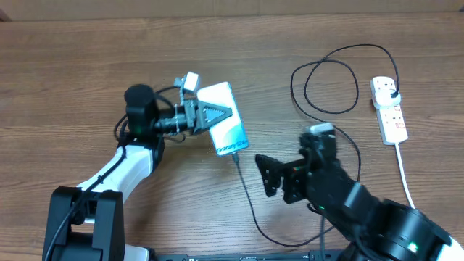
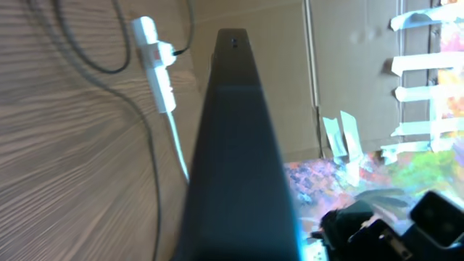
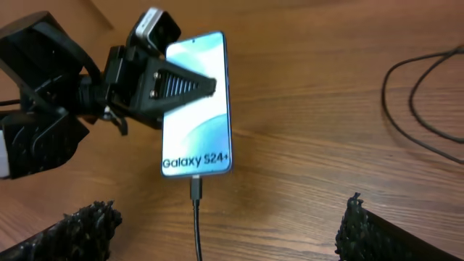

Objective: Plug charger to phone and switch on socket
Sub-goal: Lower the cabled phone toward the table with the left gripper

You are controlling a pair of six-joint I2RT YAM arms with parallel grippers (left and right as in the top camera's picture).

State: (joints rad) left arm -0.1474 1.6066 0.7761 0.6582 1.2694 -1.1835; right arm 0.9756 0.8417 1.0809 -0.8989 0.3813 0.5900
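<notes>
I should put the phone (image 1: 227, 133) down flat with my left gripper next, because the phone hangs in midair with the connector (image 3: 196, 188) already in its lower end.
The phone (image 1: 232, 132) has a light blue screen and "Galaxy S24+" text near its lower end (image 3: 197, 138). My left gripper (image 1: 221, 114) is shut on it, one finger lying across the screen (image 3: 181, 83). In the left wrist view the phone shows edge-on as a dark slab (image 2: 239, 145). The charger's connector tip (image 3: 196, 188) sits in the phone's lower end. Its thin black cable (image 1: 250, 203) runs toward me, then loops back to the white plug (image 1: 392, 94) in the socket (image 1: 389, 110). My right gripper (image 1: 267, 176) is open and empty just right of the cable, well above the table (image 3: 232, 232).
The socket strip's thick white cord (image 1: 406, 181) runs down the right side of the table. Cable loops (image 1: 326, 87) lie between the phone and the strip. The strip also shows in the left wrist view (image 2: 156, 61). My right arm fills the lower right.
</notes>
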